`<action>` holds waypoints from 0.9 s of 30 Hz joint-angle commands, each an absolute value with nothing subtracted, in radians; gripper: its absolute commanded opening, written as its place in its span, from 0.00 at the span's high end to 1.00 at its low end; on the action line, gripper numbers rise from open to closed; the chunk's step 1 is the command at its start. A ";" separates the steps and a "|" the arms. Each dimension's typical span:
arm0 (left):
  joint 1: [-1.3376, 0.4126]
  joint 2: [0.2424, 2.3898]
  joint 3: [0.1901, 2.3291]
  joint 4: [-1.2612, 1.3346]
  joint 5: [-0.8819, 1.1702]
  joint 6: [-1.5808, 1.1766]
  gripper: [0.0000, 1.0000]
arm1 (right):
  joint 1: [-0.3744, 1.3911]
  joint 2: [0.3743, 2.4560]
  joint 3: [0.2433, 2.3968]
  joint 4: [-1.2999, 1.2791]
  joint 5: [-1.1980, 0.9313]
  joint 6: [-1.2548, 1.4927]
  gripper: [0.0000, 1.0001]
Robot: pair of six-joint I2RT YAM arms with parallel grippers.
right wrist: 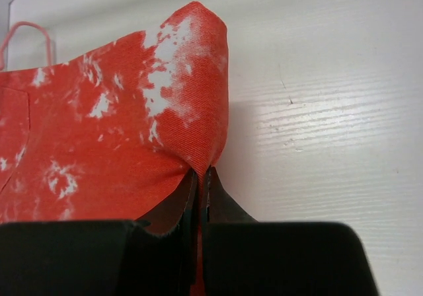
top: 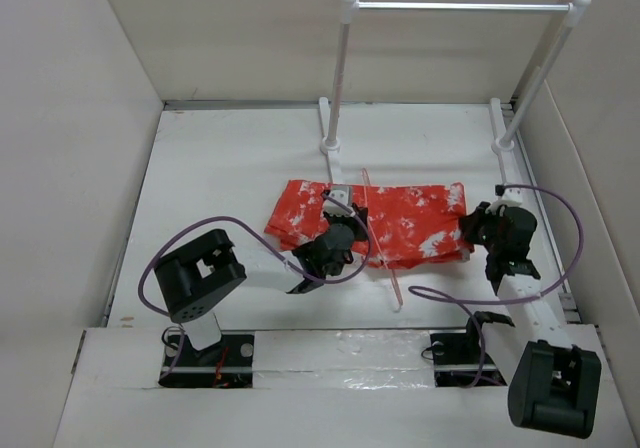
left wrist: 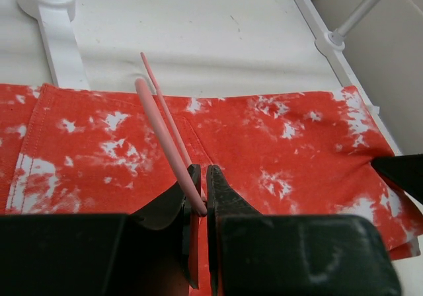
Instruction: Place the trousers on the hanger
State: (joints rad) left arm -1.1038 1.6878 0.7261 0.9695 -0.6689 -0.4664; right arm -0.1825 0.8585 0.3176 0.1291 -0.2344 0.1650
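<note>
The hanger's wire (top: 396, 292) slants across the trousers, so my left gripper should turn it square to the trousers' long edge (top: 400, 187) while my right gripper holds their end.
The orange-red trousers (top: 410, 223) lie folded flat across the middle of the table. The thin pink hanger (top: 378, 238) lies across them, running from the far side to the near side. My left gripper (top: 335, 240) sits over the trousers' left half. In the left wrist view it (left wrist: 203, 191) is shut on the hanger's wire (left wrist: 165, 117), above the cloth (left wrist: 284, 144). My right gripper (top: 472, 230) is at the trousers' right end. In the right wrist view it (right wrist: 201, 177) is shut on a raised fold of the trousers (right wrist: 192, 78). The hanger's rounded arm end (right wrist: 26, 28) shows at the far left.
A white rail (top: 460, 6) on two posts stands at the back. Its feet (top: 328, 128) (top: 500, 133) rest on the table just behind the trousers. Both feet show in the left wrist view (left wrist: 59, 41). White walls enclose the table on the left, right and back.
</note>
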 commanded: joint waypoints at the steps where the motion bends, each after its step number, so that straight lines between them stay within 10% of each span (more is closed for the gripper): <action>1: -1.097 1.626 0.719 0.956 -0.655 -0.379 1.00 | -0.198 0.909 0.371 0.247 -0.198 0.187 1.00; 27: -0.925 1.612 0.930 0.696 0.036 -0.032 1.00 | -0.227 1.121 0.410 0.370 -0.210 0.198 1.00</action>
State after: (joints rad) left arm -0.9215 1.6573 0.8745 0.7071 -0.0959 -0.0635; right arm -0.2073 1.1286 0.3935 0.2569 -0.2398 0.1894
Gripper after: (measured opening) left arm 0.036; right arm 0.036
